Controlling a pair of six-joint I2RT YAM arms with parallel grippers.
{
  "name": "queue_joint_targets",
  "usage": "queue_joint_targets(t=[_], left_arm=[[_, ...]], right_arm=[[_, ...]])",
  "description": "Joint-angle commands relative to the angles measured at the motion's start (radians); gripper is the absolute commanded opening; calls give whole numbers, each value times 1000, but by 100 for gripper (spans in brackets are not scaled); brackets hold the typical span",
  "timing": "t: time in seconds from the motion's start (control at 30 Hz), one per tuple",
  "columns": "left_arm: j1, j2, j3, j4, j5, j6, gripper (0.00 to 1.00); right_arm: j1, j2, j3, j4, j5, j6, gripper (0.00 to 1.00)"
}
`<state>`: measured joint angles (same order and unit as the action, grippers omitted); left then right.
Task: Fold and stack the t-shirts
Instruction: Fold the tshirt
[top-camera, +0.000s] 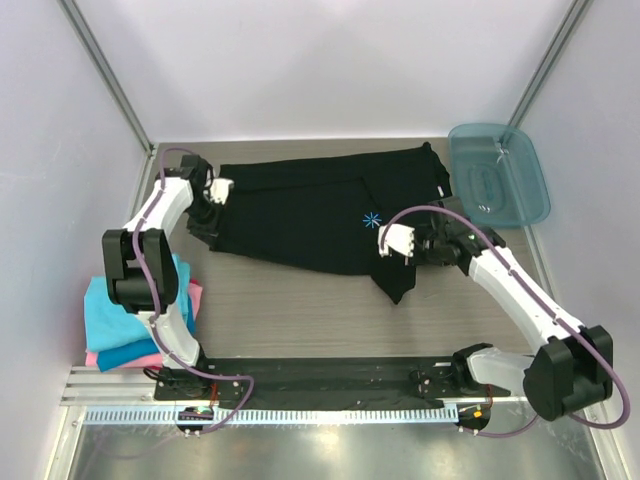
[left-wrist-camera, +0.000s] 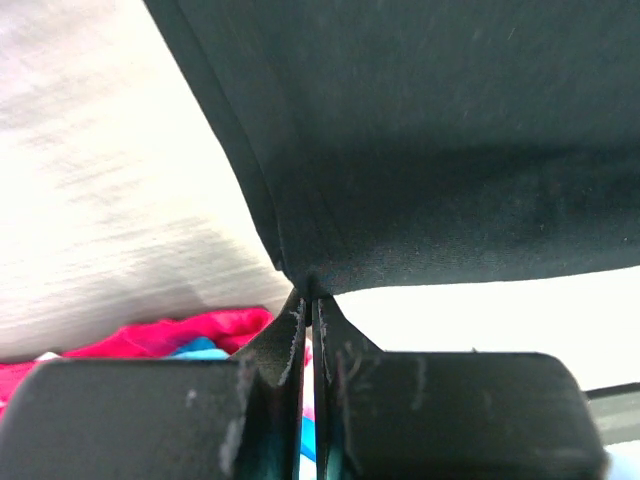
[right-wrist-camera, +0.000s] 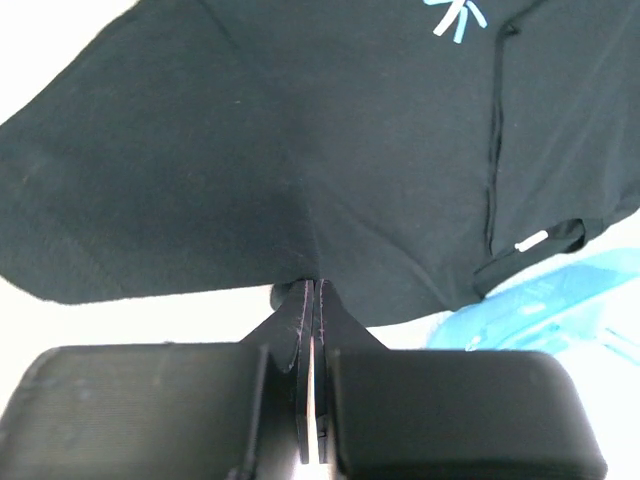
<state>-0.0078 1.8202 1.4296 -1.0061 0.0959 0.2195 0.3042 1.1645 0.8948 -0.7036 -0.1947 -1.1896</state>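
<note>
I should keep carrying the t-shirt's near corner with my left gripper toward the t-shirt's far edge (top-camera: 232, 169) until the fold lies flat, since both grippers are pinching the black t-shirt's near edge (top-camera: 290, 262).
A large black t-shirt (top-camera: 310, 215) with a light-blue starburst mark (top-camera: 371, 220) lies spread across the table's middle, partly folded. My left gripper (top-camera: 208, 212) is shut on its left edge, and the left wrist view shows the black cloth (left-wrist-camera: 420, 150) pinched at the fingertips (left-wrist-camera: 310, 295). My right gripper (top-camera: 400, 262) is shut on the shirt's near right part; in the right wrist view the black cloth (right-wrist-camera: 250, 170) is held at the jaw tips (right-wrist-camera: 315, 285). Folded turquoise (top-camera: 125, 310) and pink (top-camera: 150, 355) t-shirts are stacked at the near left.
A translucent teal plastic tray (top-camera: 497, 173) stands at the far right corner, also seen as the tray (right-wrist-camera: 540, 300) in the right wrist view. A black rail (top-camera: 330, 378) with the arm bases runs along the near edge. Grey walls close in the table's sides.
</note>
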Motion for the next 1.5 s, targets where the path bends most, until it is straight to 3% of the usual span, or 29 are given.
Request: queue_joint_targets(t=[0.0, 0.4, 0.73, 1.2, 1.47], left_arm=[[3, -7, 64, -19, 18, 18, 0], [37, 76, 173, -12, 18, -6, 0], [51, 224, 371, -45, -1, -19, 0], [60, 404, 618, -62, -22, -26, 0], [62, 459, 670, -45, -57, -37, 3]], right_arm=[[-13, 52, 78, 67, 40, 24, 1], [-56, 291, 315, 177, 60, 81, 1], [-88, 491, 458, 289, 77, 131, 1], [-120, 735, 688, 343, 92, 203, 1], [-119, 827, 786, 343, 93, 243, 2]])
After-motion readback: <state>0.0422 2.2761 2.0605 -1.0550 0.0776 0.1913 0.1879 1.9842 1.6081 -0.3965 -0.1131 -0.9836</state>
